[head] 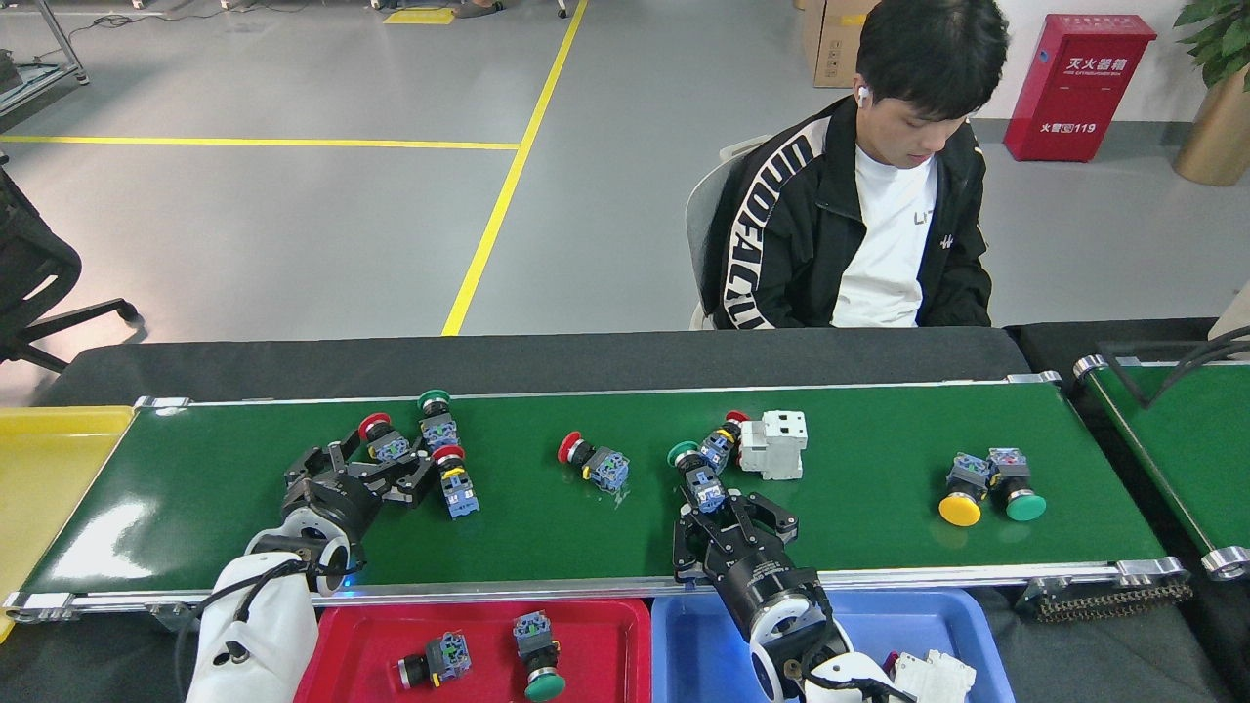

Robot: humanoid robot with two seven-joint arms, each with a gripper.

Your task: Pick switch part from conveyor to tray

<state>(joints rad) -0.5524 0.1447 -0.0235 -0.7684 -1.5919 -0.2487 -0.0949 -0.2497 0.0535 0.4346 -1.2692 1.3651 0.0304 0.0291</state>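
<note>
The yellow-capped switch part [964,492] will ride into the yellow tray [57,486] when the robot carries the white breaker away, because the tray meets the conveyor's open end.
The dark-green conveyor [879,547] carries several push-button switch parts with blue-grey bodies. My left gripper [369,464] is open over the belt's left part, and a red-capped switch part [379,437] lies at its fingertips. A green-capped part [436,417] and another red-capped one [455,480] lie just to its right. Near the belt's middle, my right gripper [730,513] is closed, its fingers at the body of a green-capped switch part [695,478]. The red tray [605,635] in front holds two switch parts.
A blue tray [688,640] to the right of the red one holds a white breaker [933,674]. A yellow tray [49,469] sits at the belt's left end. On the belt: a red-capped part [591,464], a white breaker [773,444], yellow [962,493] and green [1016,488] buttons. A seated person [859,225] is behind.
</note>
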